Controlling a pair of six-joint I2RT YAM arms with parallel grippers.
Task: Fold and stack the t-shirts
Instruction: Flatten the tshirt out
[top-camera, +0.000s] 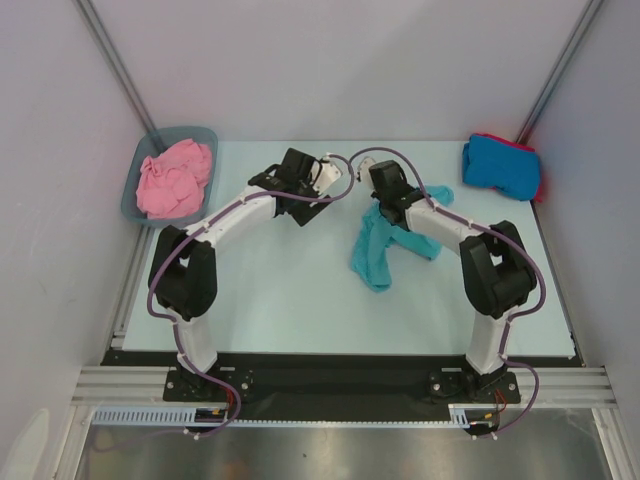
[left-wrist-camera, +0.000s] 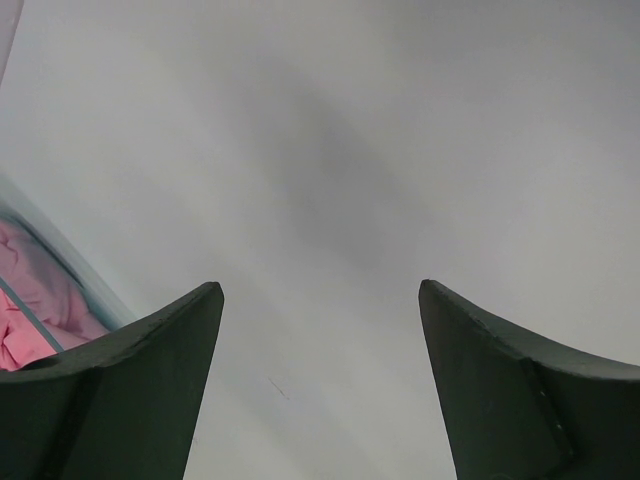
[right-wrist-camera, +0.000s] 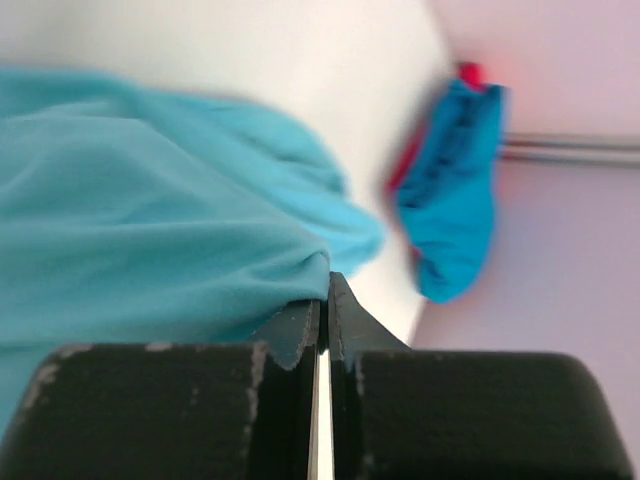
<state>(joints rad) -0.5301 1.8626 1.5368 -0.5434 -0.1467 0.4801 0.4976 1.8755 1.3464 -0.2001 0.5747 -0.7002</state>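
My right gripper is holding a fold of the teal t-shirt (right-wrist-camera: 298, 262), and the way to the blue t-shirt (top-camera: 500, 167) is clear. I should go on pulling until the fold gets close to the blue t-shirt.
A teal t-shirt (top-camera: 378, 250) lies crumpled mid-table, partly lifted; it fills the left of the right wrist view (right-wrist-camera: 150, 200). My right gripper (top-camera: 385, 205) (right-wrist-camera: 325, 285) is shut on a fold of it at the fingertips. A pink t-shirt (top-camera: 175, 178) (left-wrist-camera: 40, 300) is bunched in the tub at the back left. A bright blue t-shirt (top-camera: 500, 165) (right-wrist-camera: 455, 200) lies folded on a red one (top-camera: 535, 170) (right-wrist-camera: 468, 72) at the back right corner. My left gripper (top-camera: 325, 172) (left-wrist-camera: 320, 300) hangs open over bare table with nothing between its fingers.
The grey-blue plastic tub (top-camera: 140, 165) (left-wrist-camera: 70, 270) stands at the back left corner. Pale walls close in the table at the back and sides. The two wrists are close together at mid-back of the table.
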